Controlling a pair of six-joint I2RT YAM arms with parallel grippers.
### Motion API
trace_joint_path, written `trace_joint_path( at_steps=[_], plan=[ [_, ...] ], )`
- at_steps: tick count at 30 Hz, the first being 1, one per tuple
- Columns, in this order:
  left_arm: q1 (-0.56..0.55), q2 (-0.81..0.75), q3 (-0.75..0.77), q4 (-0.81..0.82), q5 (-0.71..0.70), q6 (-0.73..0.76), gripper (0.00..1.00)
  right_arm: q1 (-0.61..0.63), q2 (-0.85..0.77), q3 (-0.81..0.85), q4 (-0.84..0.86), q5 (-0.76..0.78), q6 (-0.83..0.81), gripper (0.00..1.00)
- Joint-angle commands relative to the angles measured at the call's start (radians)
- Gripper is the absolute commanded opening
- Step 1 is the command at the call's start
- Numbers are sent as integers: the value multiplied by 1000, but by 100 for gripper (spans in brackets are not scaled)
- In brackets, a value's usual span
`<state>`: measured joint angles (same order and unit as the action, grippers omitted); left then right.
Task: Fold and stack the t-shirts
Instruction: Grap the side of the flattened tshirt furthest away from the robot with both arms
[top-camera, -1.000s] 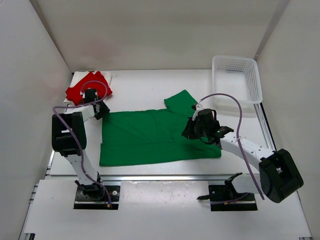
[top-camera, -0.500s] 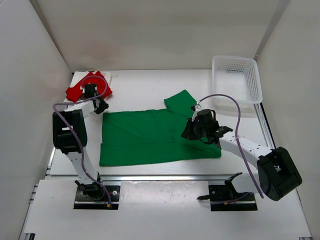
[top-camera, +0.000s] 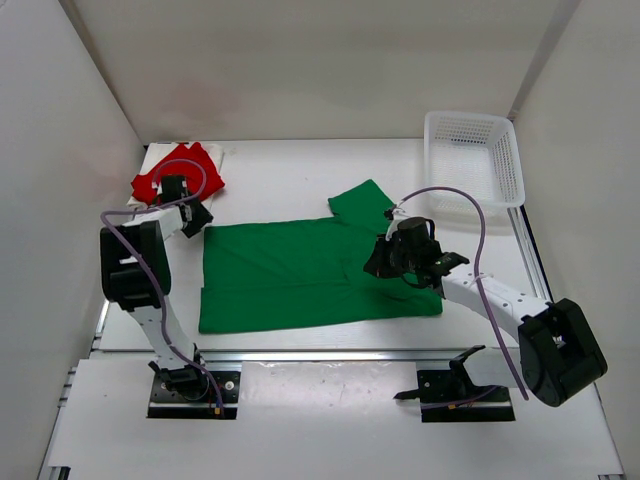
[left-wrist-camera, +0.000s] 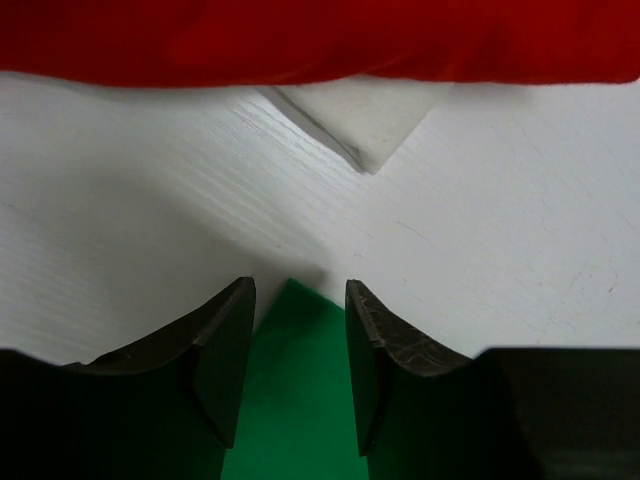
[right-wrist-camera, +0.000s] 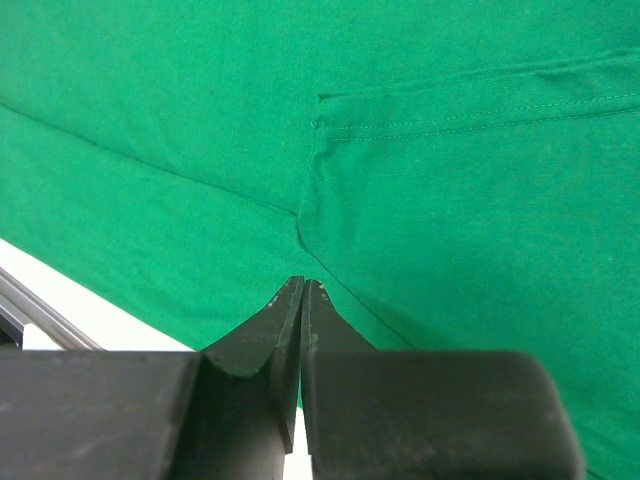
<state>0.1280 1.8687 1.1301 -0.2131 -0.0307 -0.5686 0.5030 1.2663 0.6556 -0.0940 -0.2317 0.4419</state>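
The green t-shirt's sleeve (top-camera: 361, 206) pokes out beyond the t-shirt's far edge, so the robot's right gripper should grab the sleeve's tip (top-camera: 371, 185) and fold it in as the left gripper folds the far left corner of the t-shirt's body over.
The green t-shirt (top-camera: 300, 275) lies spread flat in the middle of the table, with one sleeve (top-camera: 360, 203) pointing to the back. My left gripper (top-camera: 199, 218) is open at its far-left corner. In the left wrist view that green corner (left-wrist-camera: 290, 400) lies between the fingers of the left gripper (left-wrist-camera: 297, 290). Just beyond it, the red t-shirt (top-camera: 150, 184) (left-wrist-camera: 320, 40) rests on the cream-white one (top-camera: 216, 153) (left-wrist-camera: 365, 115). My right gripper (top-camera: 379, 265) (right-wrist-camera: 302, 283) is shut and empty above the green t-shirt (right-wrist-camera: 200, 120), near its right side.
A white mesh basket (top-camera: 470, 150) stands at the back right. White walls close in the left, right and back. A metal rail (top-camera: 320, 355) runs along the table's near edge, just behind the arm bases.
The left gripper has shifted slightly around the green corner, its jaws narrowing and then widening again. The right arm and the shirts have not visibly moved.
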Motion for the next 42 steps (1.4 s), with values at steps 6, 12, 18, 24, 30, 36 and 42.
trace_joint_path(
  at_steps=[6, 12, 18, 24, 30, 36, 42],
  plan=[
    [-30, 12, 42, -60, -22, 65, 44, -1, -12, -2, 40, -1, -14, 0],
    [-39, 32, 42, -74, -26, 58, 41, -20, -33, 15, 33, -8, -9, 1],
    [-45, 72, 100, -117, -28, 70, 29, -38, -27, 90, 8, 28, 18, 0],
    [-27, 37, 53, -74, -12, 55, 7, -81, 132, 258, 25, 52, 37, 16],
    [-30, -34, 2, -23, 26, 24, 0, -170, 509, 559, 13, 149, -80, 24],
    [-47, -149, -101, 55, 69, 3, 0, -212, 816, 954, -142, 227, -178, 31],
    [-51, -189, -162, 109, 121, -33, 0, -210, 1142, 1449, -432, 334, -259, 35]
  ],
)
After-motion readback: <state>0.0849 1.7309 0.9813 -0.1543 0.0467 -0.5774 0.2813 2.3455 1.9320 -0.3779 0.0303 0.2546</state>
